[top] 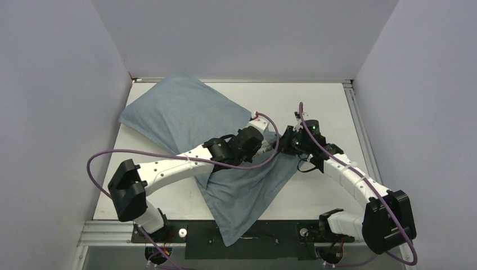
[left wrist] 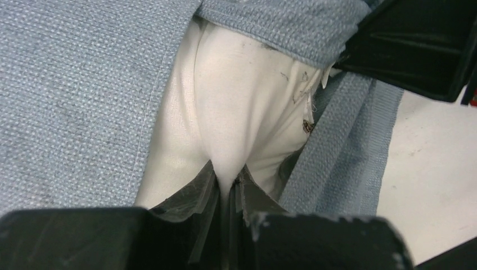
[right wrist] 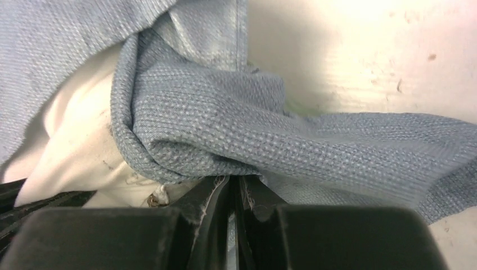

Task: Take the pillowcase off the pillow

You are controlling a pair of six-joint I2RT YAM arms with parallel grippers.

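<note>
I should next take the pillowcase's near side point(top: 243, 191) and pull it off the pillow, since the pillowcase point(right wrist: 188, 160) still covers the pillow there while my left gripper holds the pillow's bare white cloth.
The blue-grey pillowcase point(top: 185, 112) lies across the table from the far left to the near edge, its loose end point(top: 247, 197) hanging forward. The white pillow point(left wrist: 225, 112) shows only at the case's open mouth. My left gripper point(top: 269, 147) is shut on a pinch of the pillow's white fabric point(left wrist: 229, 179). My right gripper point(top: 279, 146) faces it from the right and is shut on the pillowcase's folded edge point(right wrist: 225, 152). The pillow also shows in the right wrist view point(right wrist: 73, 140). The two grippers nearly touch.
The white table point(top: 326, 112) has a metal rail point(top: 357, 124) along its right side. Grey walls close in on the left, back and right. Purple cables point(top: 112, 154) loop off both arms. The black base plate point(top: 270, 239) lies at the near edge.
</note>
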